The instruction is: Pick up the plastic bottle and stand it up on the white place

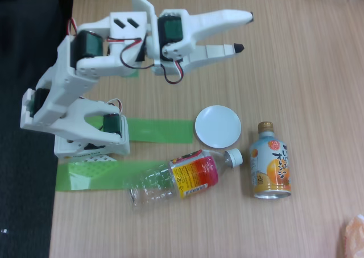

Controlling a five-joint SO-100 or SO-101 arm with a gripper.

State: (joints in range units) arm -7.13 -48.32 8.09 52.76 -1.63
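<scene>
I expect the plastic bottle (185,177) to hang base-down when I lift it by the neck, as the long clear body (151,184) stretches away from the narrow neck.
The plastic bottle (182,177) lies on its side on the wooden table, clear and ribbed, its white cap pointing right and its red-to-yellow label near the neck. Just above the cap sits the white place (218,127), a small round dish with nothing on it. My gripper (244,32) hovers well above both in the fixed view, pointing right. It is open, with a gap between the two white fingers and nothing held.
An orange-and-pale-blue drink can-bottle (270,168) with a gold cap lies right of the bottle's cap. Green tape strips (156,130) run from the arm's base (91,138) toward the dish. The table's left edge drops to a dark floor.
</scene>
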